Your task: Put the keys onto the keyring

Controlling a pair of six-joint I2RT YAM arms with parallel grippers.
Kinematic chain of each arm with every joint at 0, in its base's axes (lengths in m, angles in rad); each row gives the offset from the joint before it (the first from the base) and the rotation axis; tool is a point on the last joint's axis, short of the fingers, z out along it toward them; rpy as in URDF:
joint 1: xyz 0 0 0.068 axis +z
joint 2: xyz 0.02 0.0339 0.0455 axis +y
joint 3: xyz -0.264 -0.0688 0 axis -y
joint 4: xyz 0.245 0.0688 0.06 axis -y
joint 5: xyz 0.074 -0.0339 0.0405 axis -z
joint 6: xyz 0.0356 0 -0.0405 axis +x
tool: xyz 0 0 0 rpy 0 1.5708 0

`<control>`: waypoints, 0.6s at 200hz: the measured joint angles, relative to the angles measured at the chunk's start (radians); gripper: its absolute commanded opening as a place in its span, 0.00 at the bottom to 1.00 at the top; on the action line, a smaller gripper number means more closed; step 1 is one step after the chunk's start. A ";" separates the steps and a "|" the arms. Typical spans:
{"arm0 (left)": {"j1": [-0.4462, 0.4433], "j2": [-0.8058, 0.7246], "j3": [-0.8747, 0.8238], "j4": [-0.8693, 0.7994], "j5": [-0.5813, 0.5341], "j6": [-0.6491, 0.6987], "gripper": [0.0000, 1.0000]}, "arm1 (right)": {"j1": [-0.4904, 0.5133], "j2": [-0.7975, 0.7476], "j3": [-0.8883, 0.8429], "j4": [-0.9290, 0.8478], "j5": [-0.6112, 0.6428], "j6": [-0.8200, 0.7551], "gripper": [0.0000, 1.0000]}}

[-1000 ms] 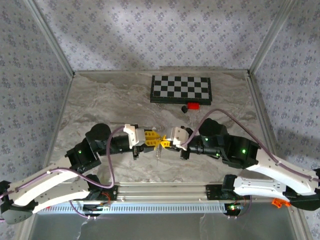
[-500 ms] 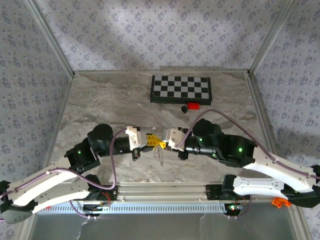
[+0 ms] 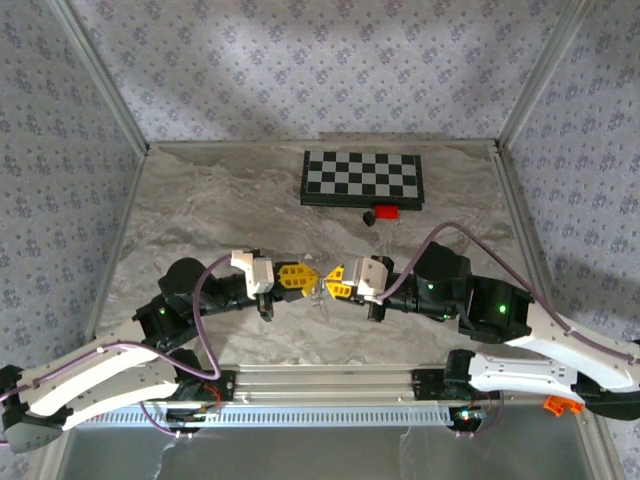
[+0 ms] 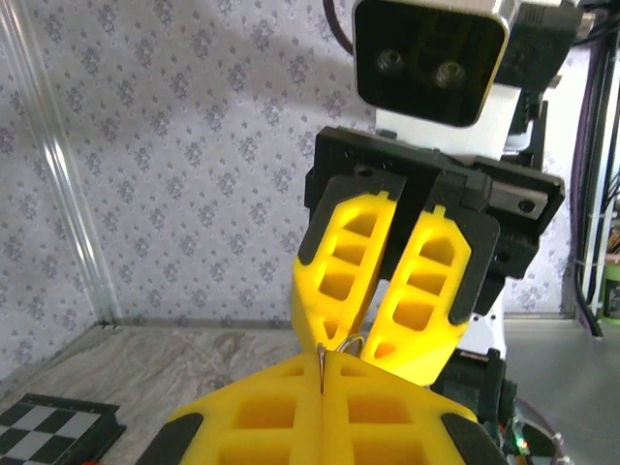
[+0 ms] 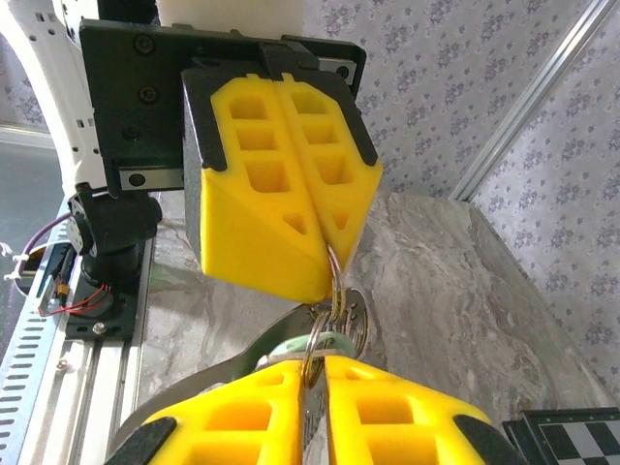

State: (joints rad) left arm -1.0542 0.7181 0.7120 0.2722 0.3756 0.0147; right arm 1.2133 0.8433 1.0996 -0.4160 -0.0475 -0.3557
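My right gripper is pinching the low loop [image 5: 315, 344] by the mint-green key head. It should open and take hold of the keyring's edge [image 5: 335, 279] near my left gripper's fingers.
A thin metal keyring [image 5: 308, 355] hangs between my two yellow-fingered grippers, which meet tip to tip above the table. My left gripper [image 3: 308, 277] is shut on the ring's edge [image 4: 321, 370]. My right gripper [image 5: 315, 365] faces it, its jaws slightly parted with the ring loose between them. The key's mint-green head [image 5: 327, 339] sits just past my right fingertips. A silvery bottle opener [image 5: 218, 370] runs off to the lower left. A second silvery key head [image 5: 356, 325] hangs behind it. From above, the keys [image 3: 320, 296] dangle below the fingertips.
A checkerboard [image 3: 362, 178] lies at the back of the table, with a small red block [image 3: 387, 212] and a black block [image 3: 369, 217] in front of it. Patterned walls enclose three sides. The metal mounting rail [image 3: 320, 385] runs along the near edge.
The left jaws have closed on the ring. Both wrists drew slightly apart, left going left and right going right. The dangling keys hang higher than before.
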 measured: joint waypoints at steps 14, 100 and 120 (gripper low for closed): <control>0.000 0.005 -0.002 0.024 0.005 -0.014 0.00 | 0.003 0.001 -0.002 0.003 0.000 0.000 0.13; 0.000 0.000 -0.024 0.086 0.007 -0.043 0.00 | 0.043 0.034 -0.004 0.016 0.049 -0.010 0.10; 0.000 -0.005 -0.035 0.089 -0.003 -0.043 0.00 | 0.065 0.037 -0.004 0.014 0.064 -0.019 0.21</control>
State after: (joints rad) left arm -1.0542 0.7132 0.6773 0.3611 0.3729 -0.0284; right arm 1.2785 0.8806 1.0958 -0.4015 0.0170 -0.3752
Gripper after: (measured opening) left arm 0.052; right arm 0.163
